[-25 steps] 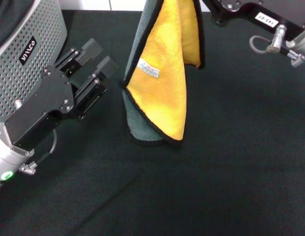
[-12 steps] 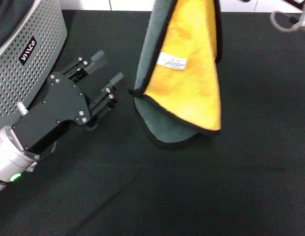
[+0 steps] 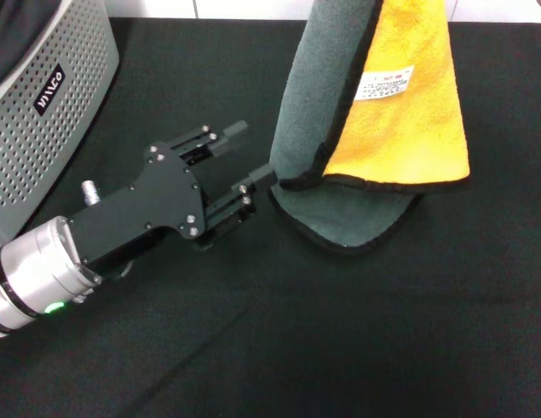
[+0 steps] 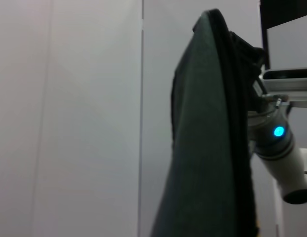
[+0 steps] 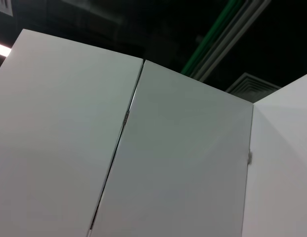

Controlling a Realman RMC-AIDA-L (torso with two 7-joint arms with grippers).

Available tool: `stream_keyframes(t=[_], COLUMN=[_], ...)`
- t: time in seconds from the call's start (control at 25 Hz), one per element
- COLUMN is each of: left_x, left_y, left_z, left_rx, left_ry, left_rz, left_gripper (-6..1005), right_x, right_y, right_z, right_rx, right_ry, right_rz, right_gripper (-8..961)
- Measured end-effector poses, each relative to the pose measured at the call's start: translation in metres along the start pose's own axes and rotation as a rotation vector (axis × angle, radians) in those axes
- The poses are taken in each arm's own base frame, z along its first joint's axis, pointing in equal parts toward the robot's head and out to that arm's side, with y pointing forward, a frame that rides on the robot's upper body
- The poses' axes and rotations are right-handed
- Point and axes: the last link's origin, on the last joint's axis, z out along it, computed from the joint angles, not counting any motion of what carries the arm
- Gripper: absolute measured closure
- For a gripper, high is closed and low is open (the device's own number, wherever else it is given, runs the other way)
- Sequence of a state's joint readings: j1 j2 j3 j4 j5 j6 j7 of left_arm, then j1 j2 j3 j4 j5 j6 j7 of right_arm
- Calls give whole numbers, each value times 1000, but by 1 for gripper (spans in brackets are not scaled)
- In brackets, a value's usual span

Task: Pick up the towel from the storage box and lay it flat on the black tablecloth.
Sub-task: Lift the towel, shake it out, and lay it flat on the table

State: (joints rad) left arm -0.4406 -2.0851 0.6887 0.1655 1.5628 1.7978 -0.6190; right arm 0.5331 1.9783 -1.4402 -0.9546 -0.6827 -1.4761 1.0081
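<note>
The open fingers of the robot's left gripper point at the towel's hanging grey-green edge (image 3: 280, 150), so the left gripper should go on moving in until the towel's lower corner (image 3: 296, 178) is between them before it closes.
The towel (image 3: 401, 113) hangs in the air at the back right, its top out of the head view. Its grey-green side (image 3: 309, 113) faces left, the yellow-orange side with the white label (image 3: 385, 84) faces right, and the lower fold rests near the black tablecloth (image 3: 340, 348). My left gripper (image 3: 251, 152) is open, fingers pointing at the towel's lower left edge, and one fingertip (image 3: 260, 176) is at or touching the black trim. In the left wrist view the towel (image 4: 207, 148) fills the middle, and my right gripper (image 4: 249, 52) holds its top. The storage box (image 3: 43, 104) stands at the far left.
Black cloth stretches bare in front of and to the right of the towel. My right arm's wrist with a blue light (image 4: 278, 132) stands behind the towel. The right wrist view shows only white wall panels and a dark ceiling.
The towel has swung right and turned, so more grey-green side faces me. My left gripper has moved right up to the towel's edge. The right arm has left the head view.
</note>
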Motion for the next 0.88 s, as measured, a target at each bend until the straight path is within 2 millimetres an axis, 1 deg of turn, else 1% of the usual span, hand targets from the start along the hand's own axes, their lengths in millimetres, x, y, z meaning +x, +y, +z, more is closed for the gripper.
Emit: stream_keyframes(t=[0.32,0.56,0.88], left_x=[-3,-8,-10], left_y=[5,4,3], left_z=[10,15,20], left_rx=[-48,-39,-35], left_ry=[-12,-32,-46], left_rz=[-26,-28,-105], left_gripper=[473,474,476], right_x=[1,1,2], right_y=[-1,-2,-3], right_z=[4,10,10], right_rx=[-1,-13,-9], right_ry=[-8,-12,-5], right_rz=[-2,-6,-10], right_gripper=[940,939,939])
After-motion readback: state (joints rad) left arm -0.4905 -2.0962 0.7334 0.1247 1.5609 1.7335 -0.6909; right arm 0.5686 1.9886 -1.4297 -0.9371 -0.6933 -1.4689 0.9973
